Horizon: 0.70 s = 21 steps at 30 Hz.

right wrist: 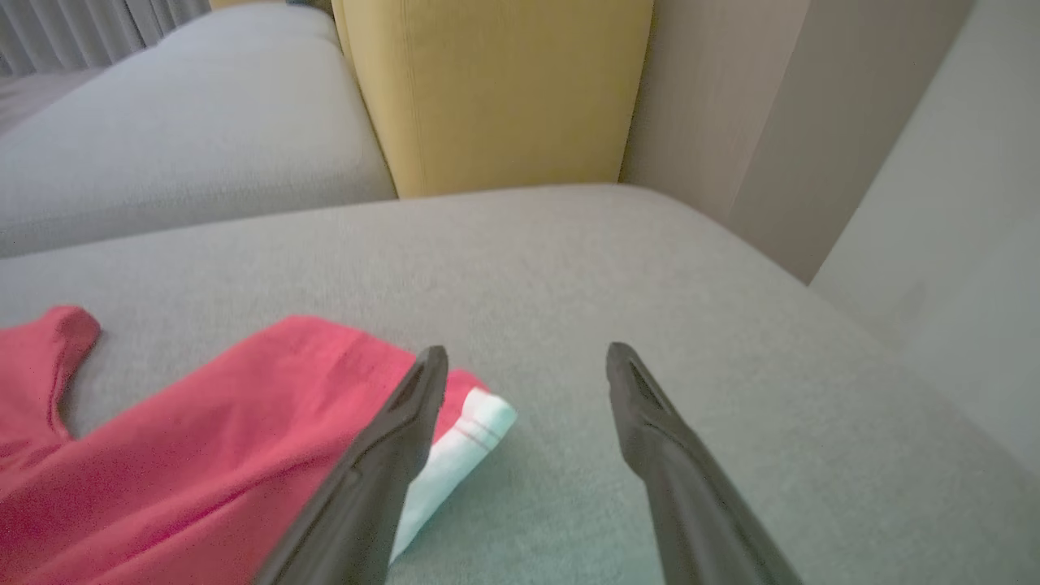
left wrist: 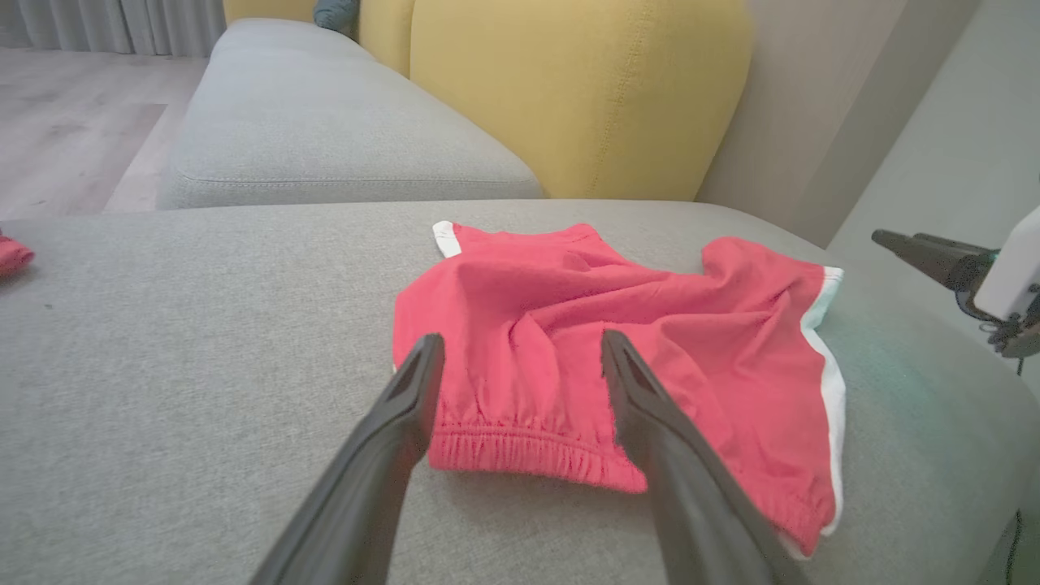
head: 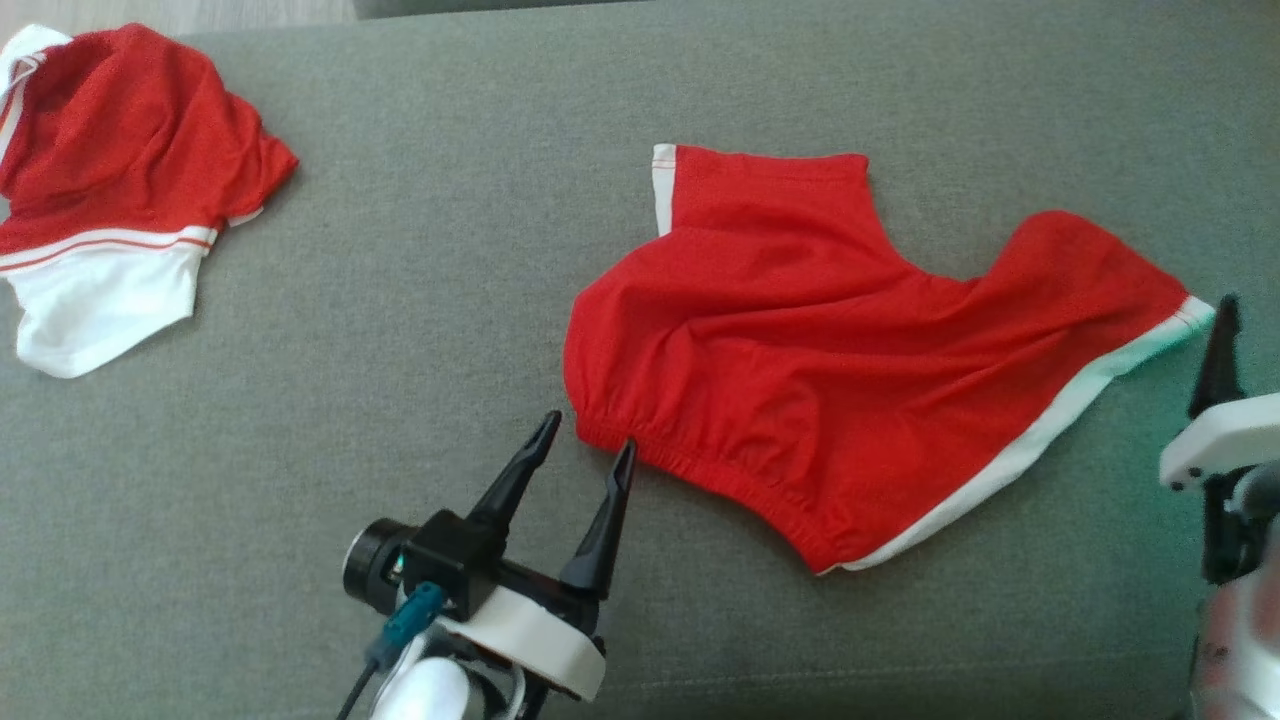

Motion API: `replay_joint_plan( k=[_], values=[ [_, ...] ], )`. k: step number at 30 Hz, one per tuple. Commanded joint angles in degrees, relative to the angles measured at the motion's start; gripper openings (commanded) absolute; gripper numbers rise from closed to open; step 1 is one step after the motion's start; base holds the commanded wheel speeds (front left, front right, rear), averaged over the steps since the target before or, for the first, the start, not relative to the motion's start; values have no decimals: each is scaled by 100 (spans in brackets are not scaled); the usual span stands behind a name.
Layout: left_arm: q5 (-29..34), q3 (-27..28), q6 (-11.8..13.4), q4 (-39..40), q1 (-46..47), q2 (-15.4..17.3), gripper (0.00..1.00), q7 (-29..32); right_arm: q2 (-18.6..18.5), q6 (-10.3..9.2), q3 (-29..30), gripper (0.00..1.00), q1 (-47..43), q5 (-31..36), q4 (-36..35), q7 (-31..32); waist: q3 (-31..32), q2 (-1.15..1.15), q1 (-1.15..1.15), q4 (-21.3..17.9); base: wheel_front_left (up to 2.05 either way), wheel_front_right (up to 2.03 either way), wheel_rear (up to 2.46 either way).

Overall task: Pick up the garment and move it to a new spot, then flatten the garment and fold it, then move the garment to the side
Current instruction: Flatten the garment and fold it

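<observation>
My grippers will lift both corners, and the garment's side will straighten and fold over, as white trim runs from the waistband corner to the leg corner.
The garment is a pair of red shorts with white side trim, lying spread and slightly wrinkled on the grey sofa seat. My left gripper stands open just in front of the left end of the elastic waistband; in the left wrist view the left gripper has its fingers framing that waistband of the garment, with nothing between them. My right gripper is open beside the white-trimmed leg corner of the garment, its left finger over that corner. One finger of the right gripper shows at the right edge.
A second red and white garment lies crumpled at the far left of the seat. Yellow back cushions stand behind the seat, another grey seat lies beyond, and a pale wall runs along the right.
</observation>
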<state>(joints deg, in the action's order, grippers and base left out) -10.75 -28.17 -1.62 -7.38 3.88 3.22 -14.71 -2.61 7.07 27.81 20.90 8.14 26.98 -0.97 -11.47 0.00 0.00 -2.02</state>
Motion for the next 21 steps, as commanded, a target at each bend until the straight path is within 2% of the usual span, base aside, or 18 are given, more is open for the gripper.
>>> replay_joint_plan(
  k=[1, 10, 14, 18, 21],
  values=[
    [-23, 114, -49, 131, 139, -35, 100, -29, -27, 42, -120, 100, 138, -24, -343, -182, 55, 0, 0, -32, 0, 0, 0],
    [-445, -266, -134, -448, 131, -35, 100, -29, -27, 42, -912, 100, -351, -744, -1123, -484, 243, 0, 0, -280, 0, 0, 0],
    [-503, -225, 25, -666, 269, -35, 100, -29, -27, 42, -1249, 100, -494, -956, -1350, -487, 215, 0, 0, -406, 0, 0, 0],
    [-490, 42, 352, -864, 457, -35, 100, -29, -27, 42, -1539, 100, -665, -1133, -1615, -469, 132, 0, 0, -542, 0, 0, 0],
    [-501, 219, 478, -1015, 581, -35, 100, -29, -27, 42, -1643, 100, -761, -1218, -1756, -457, 65, 0, 0, -620, 0, 0, 0]
  ],
)
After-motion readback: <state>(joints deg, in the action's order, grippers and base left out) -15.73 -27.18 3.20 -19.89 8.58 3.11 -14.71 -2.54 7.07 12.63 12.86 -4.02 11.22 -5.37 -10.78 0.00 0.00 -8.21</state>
